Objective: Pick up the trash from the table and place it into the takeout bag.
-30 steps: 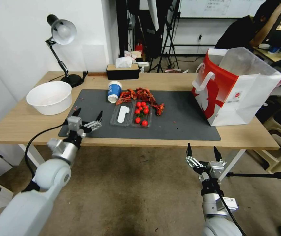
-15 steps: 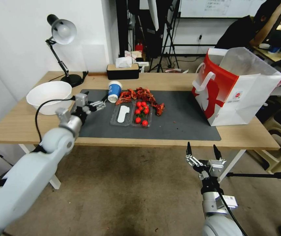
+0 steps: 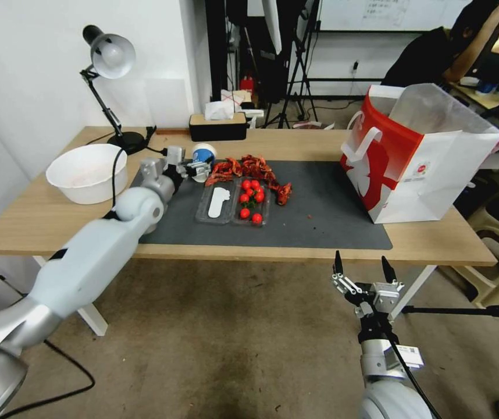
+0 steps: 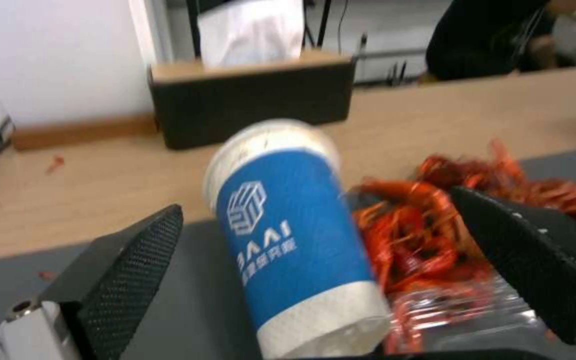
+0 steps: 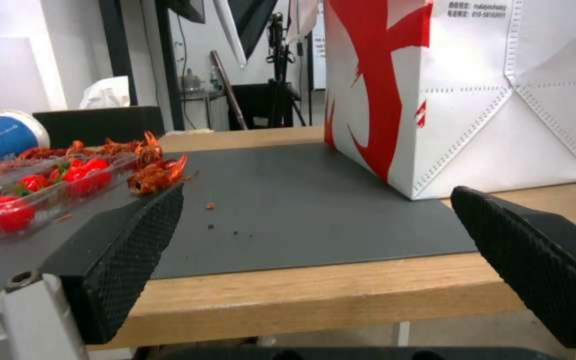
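Note:
The blue-and-white paper cup [image 3: 204, 152] will crush inward when I squeeze it and lift it, because a thin paper edge goes around the cup's hollow near end.
A blue-and-white paper cup [image 3: 203, 157] [image 4: 288, 240] lies tipped over at the back left of the dark grey mat [image 3: 325, 212] on the light-wood table [image 3: 313, 142]. My left gripper [image 3: 196, 169] [image 4: 328, 255] is open at the cup, and one finger [image 4: 128, 265] shows on each side of it in the left wrist view. The red-and-white takeout bag [image 3: 418, 157] [image 5: 475, 95] stands open at the table's right end. My right gripper [image 3: 364, 269] [image 5: 331, 250] hangs open in front of the table's front edge, near the bag's side.
Red crayfish shells [image 3: 249, 167] [image 4: 421, 230] lie right beside the cup. A clear tray with cherry tomatoes [image 3: 235, 203] sits in front of them. A large white bowl [image 3: 86, 171], a desk lamp [image 3: 110, 58] and a tissue box [image 3: 217, 125] stand on the left and at the back.
My left arm has reached from the table's front edge across the mat to the paper cup, gripper still open. The right arm has stayed put.

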Tool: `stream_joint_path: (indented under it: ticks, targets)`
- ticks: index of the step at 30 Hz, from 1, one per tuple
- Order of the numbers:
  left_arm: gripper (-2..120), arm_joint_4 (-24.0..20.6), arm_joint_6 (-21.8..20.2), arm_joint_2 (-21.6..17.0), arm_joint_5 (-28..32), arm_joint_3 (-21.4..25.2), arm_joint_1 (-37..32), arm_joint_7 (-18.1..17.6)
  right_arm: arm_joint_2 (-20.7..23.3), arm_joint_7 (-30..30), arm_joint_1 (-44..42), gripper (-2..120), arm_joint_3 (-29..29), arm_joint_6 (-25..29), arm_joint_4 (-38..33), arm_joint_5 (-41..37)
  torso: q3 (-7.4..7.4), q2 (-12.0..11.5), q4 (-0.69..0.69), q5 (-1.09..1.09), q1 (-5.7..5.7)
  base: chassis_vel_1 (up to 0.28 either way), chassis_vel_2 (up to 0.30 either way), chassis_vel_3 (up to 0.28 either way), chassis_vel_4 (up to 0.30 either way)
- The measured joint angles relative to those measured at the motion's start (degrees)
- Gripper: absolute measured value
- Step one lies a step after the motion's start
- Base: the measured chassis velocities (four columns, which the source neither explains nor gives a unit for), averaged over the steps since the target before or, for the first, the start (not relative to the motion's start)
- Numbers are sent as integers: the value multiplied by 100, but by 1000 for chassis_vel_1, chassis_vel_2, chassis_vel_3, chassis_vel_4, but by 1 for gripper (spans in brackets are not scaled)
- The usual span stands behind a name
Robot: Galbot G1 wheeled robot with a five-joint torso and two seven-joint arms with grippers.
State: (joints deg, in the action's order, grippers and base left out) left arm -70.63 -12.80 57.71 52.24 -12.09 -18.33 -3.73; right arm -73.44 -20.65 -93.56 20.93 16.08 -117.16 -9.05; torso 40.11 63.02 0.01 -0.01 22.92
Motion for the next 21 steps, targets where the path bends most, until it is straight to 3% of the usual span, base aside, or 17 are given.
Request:
stream_joint_path:
  ticks: [9,15,21]
  targets:
    - [100,931,-585,414,-70,-201,554,32,-27,-20,17,100,23,-1,31,0,-1,0,-1,1,0,0,0,0,0]
    - [99,1027,-908,483,-79,-192,618,20,-26,-32,29,100,28,-1,50,-3,-1,0,-1,1,-1,0,0,0,0]
    - [78,1074,-1014,512,-104,-174,653,9,-25,-37,41,100,28,-1,63,-5,-1,0,-1,1,-1,0,0,0,0]
